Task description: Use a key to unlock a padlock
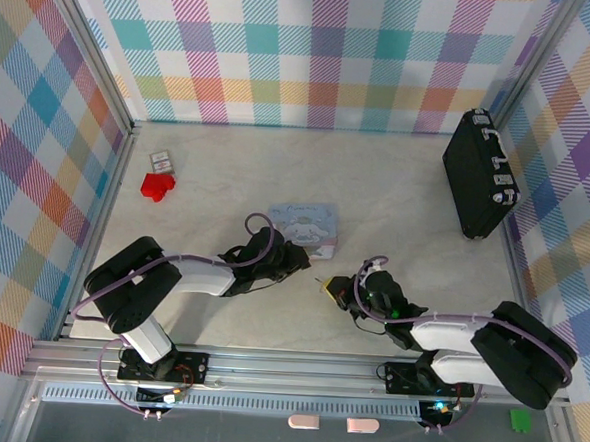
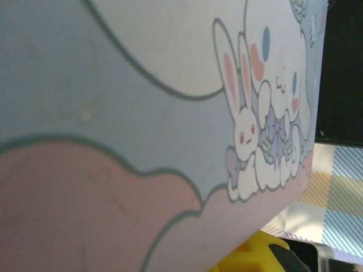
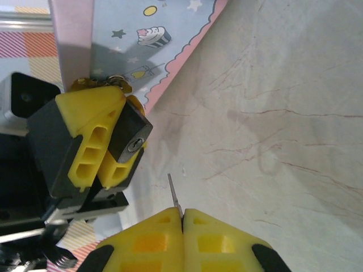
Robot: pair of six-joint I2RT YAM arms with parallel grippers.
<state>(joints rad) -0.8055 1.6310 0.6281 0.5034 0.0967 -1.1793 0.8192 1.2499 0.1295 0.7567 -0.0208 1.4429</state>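
The keyhole (image 3: 135,145) is crooked next to the key's tip, so the robot's left gripper should turn the padlock in line with the key (image 3: 171,180) before the right gripper pushes in.
In the right wrist view the padlock (image 3: 131,136), small and dark with a silvery keyhole face, is clamped between the yellow fingers (image 3: 91,136) of my left gripper (image 3: 116,141). Its keyhole points toward my right gripper (image 3: 182,218). That gripper is shut on the key (image 3: 174,195), whose thin metal blade sticks out toward the lock, a short gap away from it. From above, the left gripper (image 1: 298,258) sits at the near edge of the pale blue tin (image 1: 308,225), and the right gripper (image 1: 331,287) is just right of it.
The cartoon-printed tin lid (image 2: 142,113) is very close under the left wrist camera. A red block (image 1: 157,186) and a small card (image 1: 160,160) lie at the far left. A big black case (image 1: 481,172) stands at the far right. Bare marbled table (image 3: 272,113) lies right of the key.
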